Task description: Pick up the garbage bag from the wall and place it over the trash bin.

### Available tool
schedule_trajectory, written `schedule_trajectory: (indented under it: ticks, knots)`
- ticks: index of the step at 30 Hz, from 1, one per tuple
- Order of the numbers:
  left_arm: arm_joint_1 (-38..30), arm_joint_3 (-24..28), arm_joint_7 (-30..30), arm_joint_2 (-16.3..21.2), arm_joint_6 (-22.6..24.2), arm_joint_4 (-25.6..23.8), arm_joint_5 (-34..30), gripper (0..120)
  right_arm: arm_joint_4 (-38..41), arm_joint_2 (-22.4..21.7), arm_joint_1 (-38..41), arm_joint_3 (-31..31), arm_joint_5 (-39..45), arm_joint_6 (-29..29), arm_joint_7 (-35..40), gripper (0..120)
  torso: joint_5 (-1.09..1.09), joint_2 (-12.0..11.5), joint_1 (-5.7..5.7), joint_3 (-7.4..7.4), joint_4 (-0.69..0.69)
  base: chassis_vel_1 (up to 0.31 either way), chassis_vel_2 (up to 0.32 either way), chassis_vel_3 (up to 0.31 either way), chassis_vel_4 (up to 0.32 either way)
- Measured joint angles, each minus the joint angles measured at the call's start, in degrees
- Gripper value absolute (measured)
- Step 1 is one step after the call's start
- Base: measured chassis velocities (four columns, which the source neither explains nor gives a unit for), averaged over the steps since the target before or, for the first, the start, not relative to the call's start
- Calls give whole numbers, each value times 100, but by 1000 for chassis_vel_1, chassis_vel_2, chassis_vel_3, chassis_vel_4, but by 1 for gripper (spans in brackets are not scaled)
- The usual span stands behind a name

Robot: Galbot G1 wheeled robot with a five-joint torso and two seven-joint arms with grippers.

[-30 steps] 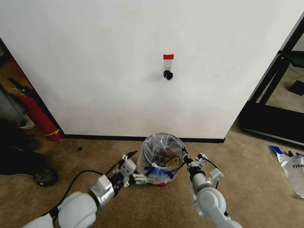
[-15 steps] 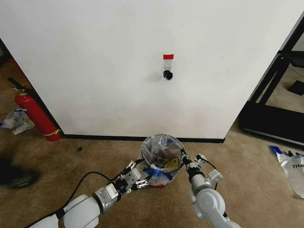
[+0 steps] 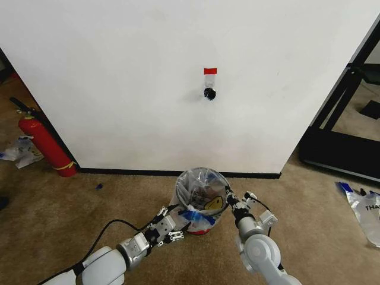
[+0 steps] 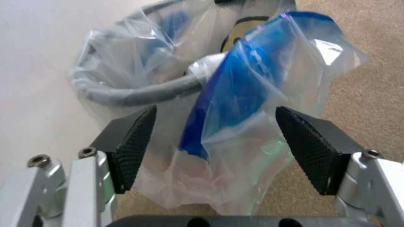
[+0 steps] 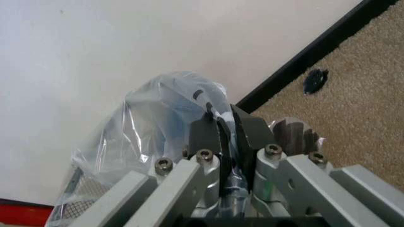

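The garbage bag's limp edge (image 3: 196, 218) is hanging over the grey rim, so its loose middle (image 3: 203, 191) will go down and line the trash bin when I push down.
The garbage bag (image 3: 215, 203) is draped over the trash bin (image 3: 191, 193), which stands on the carpet at the foot of the wall (image 3: 119, 71). The bag's smiley face shows inside the bin, and a blue handle (image 3: 195, 216) hangs down the front. My left gripper (image 3: 172, 228) is low at the bin's front left. In the left wrist view it (image 4: 218, 146) is open, with the bag's loose blue handle (image 4: 233, 94) between its pads and the bin's rim (image 4: 126, 92) beyond. My right gripper (image 3: 230, 199) is at the bin's right rim, shut (image 5: 224, 137) on a fold of the bag (image 5: 158, 113).
The wall carries a red tape strip (image 3: 210, 70) and a black hook (image 3: 209, 93). A red fire extinguisher (image 3: 41, 142) leans at the left, beside crumpled plastic (image 3: 21, 148). Another clear-and-blue bag (image 3: 365, 208) lies on the carpet at the right, near a black frame (image 3: 344, 119).
My left arm has reached lower and closer to the bin's front, bringing its open fingers around the hanging handle. The right gripper has stayed at the rim.
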Motion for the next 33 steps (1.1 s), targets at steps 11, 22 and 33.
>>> schedule_trajectory:
  ticks: [11, 22, 33]
  knots:
    - [-5, 46, -27, -53, 15, 50, -115, 48, 15, -5, -1, -1, 5, 0, 0, 1, 0, 0, 0, 0, 0, 0, 0, 0, 0]
    - [47, 69, -99, -59, -69, 66, -115, 7, 13, -5, -4, 2, 1, 0, 0, 1, 0, -1, 0, 0, 0, 0, 0, 0, 0]
    - [318, 97, -267, -91, -918, 196, 334, 0, 97, 201, 10, 87, 196, -53, 262, 1, 1, 0, 0, 0, 1, 0, 0, 0, 0]
